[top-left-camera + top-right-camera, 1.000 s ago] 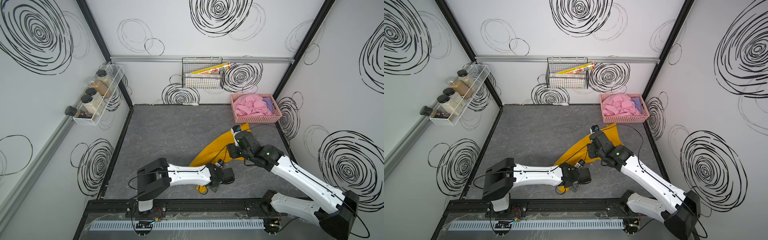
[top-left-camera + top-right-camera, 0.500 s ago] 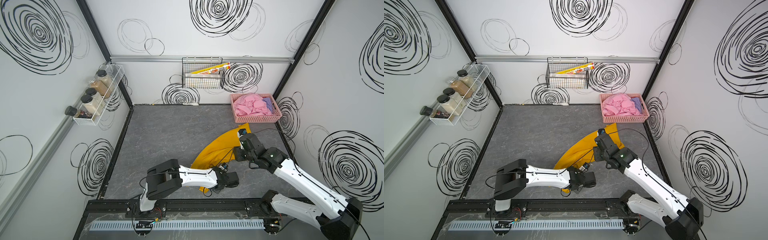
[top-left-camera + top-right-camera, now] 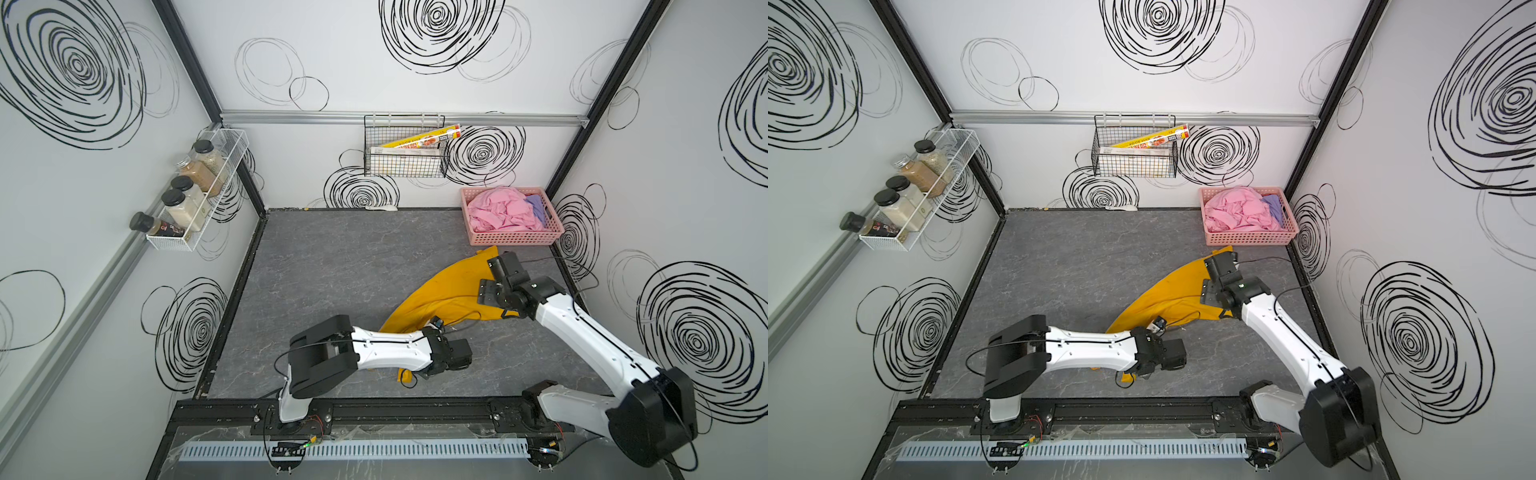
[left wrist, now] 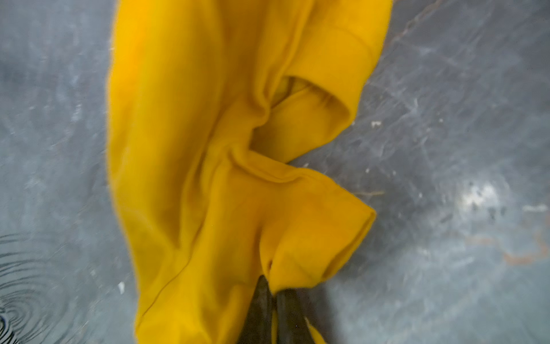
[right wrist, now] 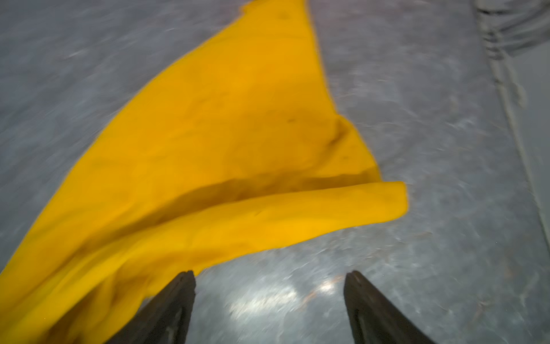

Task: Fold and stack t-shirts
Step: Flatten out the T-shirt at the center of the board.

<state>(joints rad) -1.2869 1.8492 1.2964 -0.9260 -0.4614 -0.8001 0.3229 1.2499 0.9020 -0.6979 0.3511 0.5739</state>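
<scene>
The mustard-yellow t-shirt (image 3: 438, 294) lies at a slant from the pink basket toward the front rail, so next my left gripper swings its sleeve end onto open table nearer the spice jars (image 3: 364, 302).
The mustard-yellow t-shirt (image 3: 444, 286) (image 3: 1167, 291) lies crumpled in a long slanted strip on the grey table, right of the middle. In the left wrist view my left gripper (image 4: 272, 286) is shut on a bunched fold of the yellow cloth (image 4: 208, 149) at the shirt's near end, beside a sleeve opening. My right gripper (image 5: 269, 277) stands open over bare table beside the shirt's far part (image 5: 223, 134), with nothing between its fingers. A light pink t-shirt (image 3: 498, 208) and a lavender one (image 3: 536, 208) lie heaped in the pink basket (image 3: 515, 239).
The pink basket stands in the back right corner, close to the shirt's far tip. A wire rack of spice jars (image 3: 195, 195) hangs on the left wall, a black wire basket with boxes (image 3: 405, 158) on the back wall. A black rail (image 3: 374, 409) borders the front edge.
My left gripper has closed on the yellow shirt's near end and shifted right. My right gripper has opened and let the shirt go; the cloth now lies lower.
</scene>
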